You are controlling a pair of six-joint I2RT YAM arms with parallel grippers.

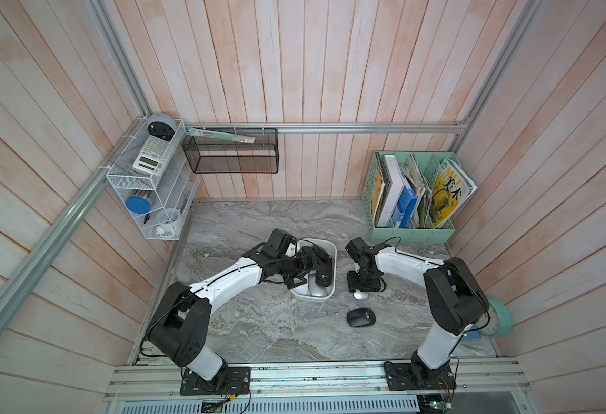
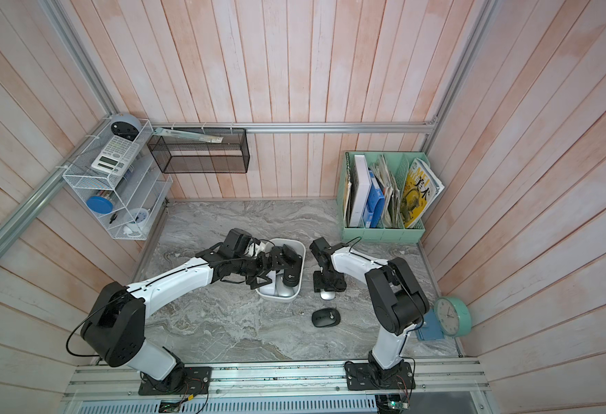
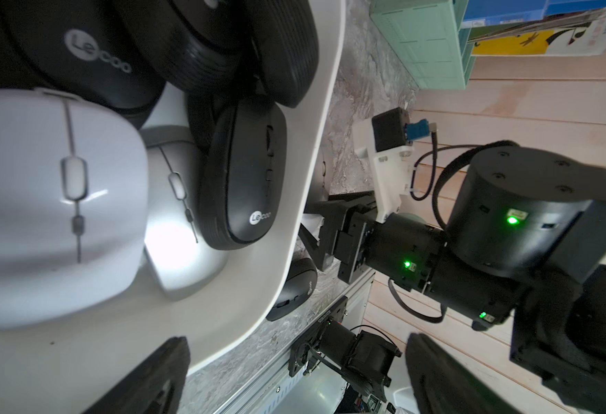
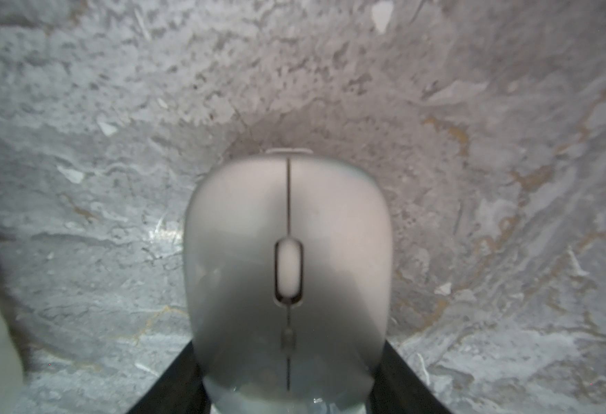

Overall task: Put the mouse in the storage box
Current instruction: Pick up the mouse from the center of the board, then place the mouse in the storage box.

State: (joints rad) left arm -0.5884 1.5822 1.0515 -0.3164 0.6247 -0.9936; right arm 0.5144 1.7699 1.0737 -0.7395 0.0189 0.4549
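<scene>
Next, I back my left gripper away, as it hangs above the storage box (image 1: 314, 285) and blocks the way in, before my right gripper brings the white-grey mouse (image 1: 361, 295) over.
A white-grey mouse (image 1: 360, 295) (image 2: 327, 295) lies on the marble table just right of the storage box. My right gripper (image 1: 360, 290) (image 4: 287, 394) points down on it, and its black fingers (image 4: 401, 380) press both sides of the mouse (image 4: 287, 269). The storage box (image 1: 333, 251) (image 2: 296, 247) (image 3: 315, 143) is a white tub holding several mice, white (image 3: 54, 200) and black (image 3: 244, 175). My left gripper (image 1: 310, 274) (image 2: 276, 272) (image 3: 294, 380) hangs open over the box with nothing between its fingers. A black mouse (image 1: 361, 317) (image 2: 326, 317) (image 3: 296, 290) lies loose on the table nearer the front.
A mint-green file holder (image 1: 412, 234) with books stands at the back right. A black mesh basket (image 1: 229, 154) and a white wire rack (image 1: 147, 179) hang at the back left. A mint clock (image 2: 452, 315) leans by the right wall behind my right arm.
</scene>
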